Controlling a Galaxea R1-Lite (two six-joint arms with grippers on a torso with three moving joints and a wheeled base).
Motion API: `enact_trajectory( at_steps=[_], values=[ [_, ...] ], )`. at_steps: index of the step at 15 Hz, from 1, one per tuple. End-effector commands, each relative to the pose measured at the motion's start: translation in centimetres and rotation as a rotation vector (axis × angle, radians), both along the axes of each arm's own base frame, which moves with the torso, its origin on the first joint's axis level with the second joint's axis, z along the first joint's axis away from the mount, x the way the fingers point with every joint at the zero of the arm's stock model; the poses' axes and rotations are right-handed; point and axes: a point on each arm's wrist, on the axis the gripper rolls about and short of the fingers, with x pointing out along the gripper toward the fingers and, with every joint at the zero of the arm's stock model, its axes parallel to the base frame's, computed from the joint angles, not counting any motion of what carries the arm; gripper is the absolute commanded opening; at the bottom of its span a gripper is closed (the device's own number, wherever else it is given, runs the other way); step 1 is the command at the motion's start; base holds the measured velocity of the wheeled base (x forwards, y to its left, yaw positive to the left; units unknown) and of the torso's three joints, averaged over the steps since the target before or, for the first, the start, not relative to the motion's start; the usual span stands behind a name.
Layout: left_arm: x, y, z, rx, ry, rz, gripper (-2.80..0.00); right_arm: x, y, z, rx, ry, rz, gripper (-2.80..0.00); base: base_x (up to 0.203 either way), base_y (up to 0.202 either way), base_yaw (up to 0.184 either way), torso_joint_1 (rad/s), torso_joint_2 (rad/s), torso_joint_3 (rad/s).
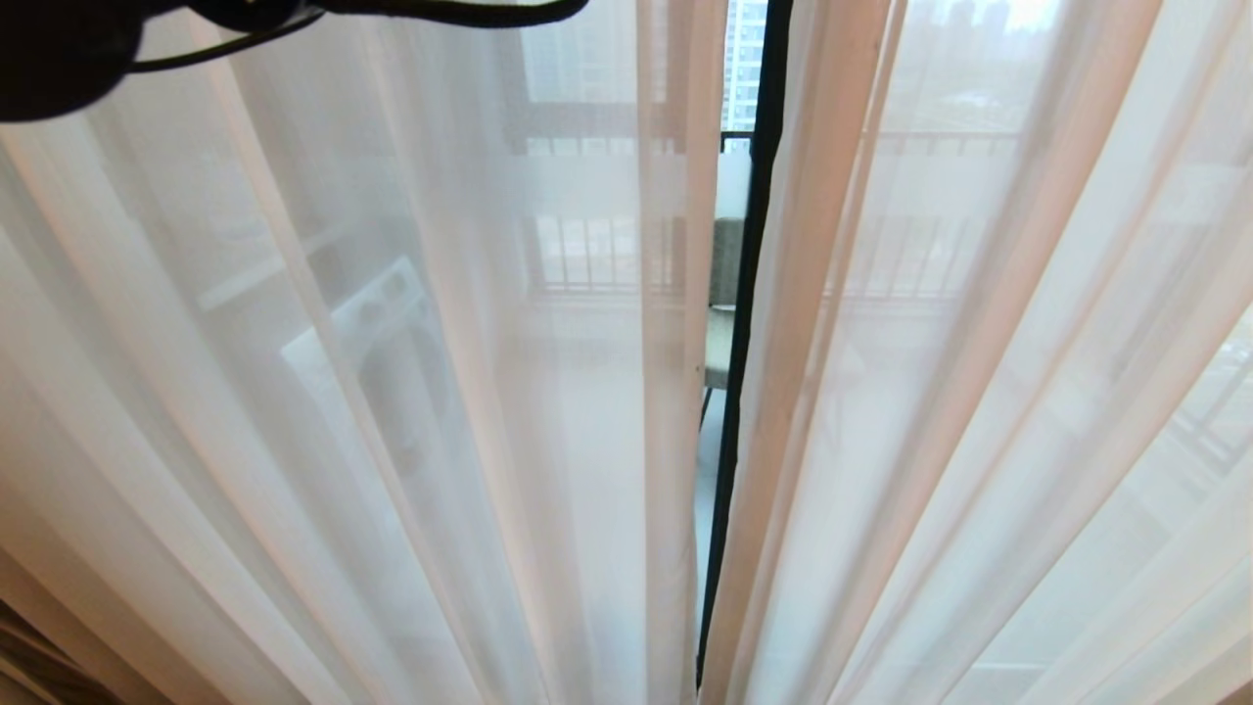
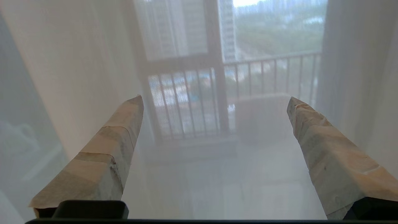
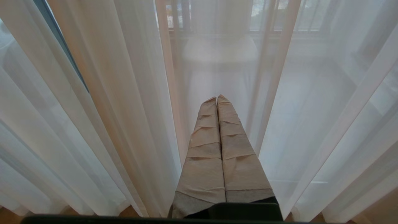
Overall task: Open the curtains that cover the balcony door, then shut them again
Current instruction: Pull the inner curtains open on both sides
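Note:
Next, I back away and grip a fold [image 2: 91, 84] that hangs beside my left gripper's open fingers, because a flat part of the curtain [image 2: 220, 160] stretches across them.
The curtains show as thin white sheers: a left panel [image 1: 392, 392] and a right panel [image 1: 979, 392], hanging in folds. A narrow gap between them shows the balcony door's dark frame [image 1: 749, 294]. My left gripper [image 2: 215, 99] is open, its taped fingers [image 2: 105, 149] spread wide. Sheer fabric [image 2: 93, 62] veils everything in front of them, and I cannot tell whether it touches them. A dark part of my left arm [image 1: 59, 59] crosses the head view's upper left corner. My right gripper [image 3: 217, 98] is shut on nothing and points at the sheer folds [image 3: 124, 93], well above the hem.
Through the sheers I see a balcony railing [image 2: 267, 74], a seat [image 1: 724, 294] just beyond the gap, and a white appliance [image 1: 382, 323] behind the left panel. Wooden floor [image 3: 9, 214] shows under the hem.

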Motion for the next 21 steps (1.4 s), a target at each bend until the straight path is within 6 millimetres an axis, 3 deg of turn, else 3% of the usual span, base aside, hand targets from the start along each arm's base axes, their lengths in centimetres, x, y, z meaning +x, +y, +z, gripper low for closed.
enact_trajectory(
  at_steps=[1, 8, 15, 21],
  values=[
    [2.2, -1.2, -0.7, -0.012, -0.05, 0.026, 0.0, 0.0, 0.0, 0.0, 0.0, 0.001, 0.0, -2.8, 0.0, 0.0, 0.0, 0.0, 0.0, 0.0],
    [2.8, -0.6, -0.6, 0.014, -0.063, 0.063, 0.0, 0.0, 0.0, 0.0, 0.0, 0.001, 0.0, -2.8, 0.0, 0.0, 0.0, 0.0, 0.0, 0.0],
    [-2.2, -0.2, 2.3, 0.044, -0.093, 0.17, 0.0, 0.0, 0.0, 0.0, 0.0, 0.001, 0.0, -2.8, 0.0, 0.0, 0.0, 0.0, 0.0, 0.0],
    [-5.3, 2.2, 4.7, 0.083, -0.145, 0.226, 0.0, 0.0, 0.0, 0.0, 0.0, 0.001, 0.0, -2.8, 0.0, 0.0, 0.0, 0.0, 0.0, 0.0]
  ],
)
